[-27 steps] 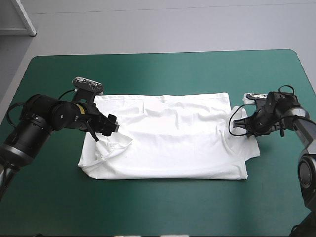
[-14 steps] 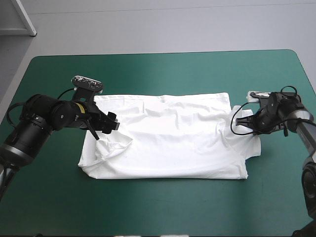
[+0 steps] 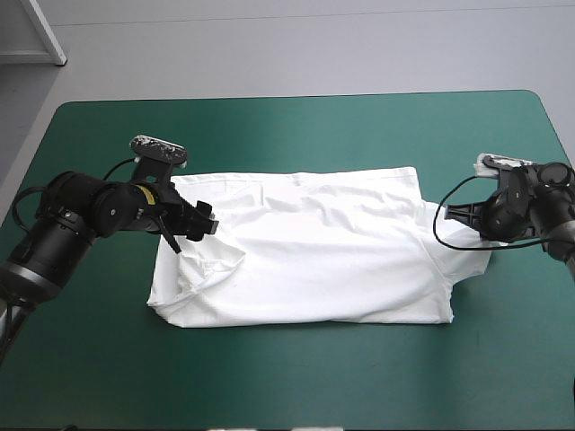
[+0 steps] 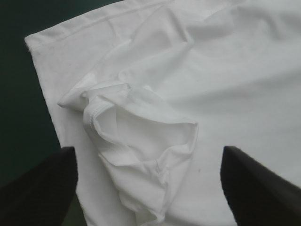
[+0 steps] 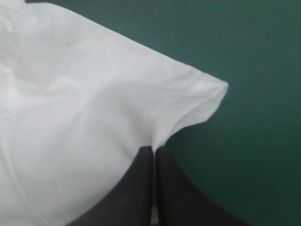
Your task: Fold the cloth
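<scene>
The white T-shirt (image 3: 314, 247) will fold over double and stay a narrow piece of cloth when I fold it, because the T-shirt's crumpled sleeve (image 3: 212, 266) lies limp on the T-shirt's body.
The white T-shirt (image 3: 305, 247) lies spread across the middle of the teal-green table. Its left sleeve (image 4: 141, 136) is crumpled and folded in on the body. My left gripper (image 3: 189, 235) hovers over that crumpled sleeve with its black fingers (image 4: 42, 181) wide apart and nothing between them. At the shirt's right side my right gripper (image 3: 474, 215) is shut on the T-shirt's right sleeve (image 5: 188, 101), which is drawn out over the table toward the right edge. The fingers (image 5: 141, 188) meet on the cloth's edge.
The bare teal-green cover (image 3: 296, 135) surrounds the shirt, with wide room at the front (image 3: 296, 377) and behind it. The table's right edge lies just past my right gripper.
My right gripper has moved right toward the table's edge, pulling the right sleeve out with it. My left gripper has risen and shifted slightly back, staying open over the crumpled sleeve.
</scene>
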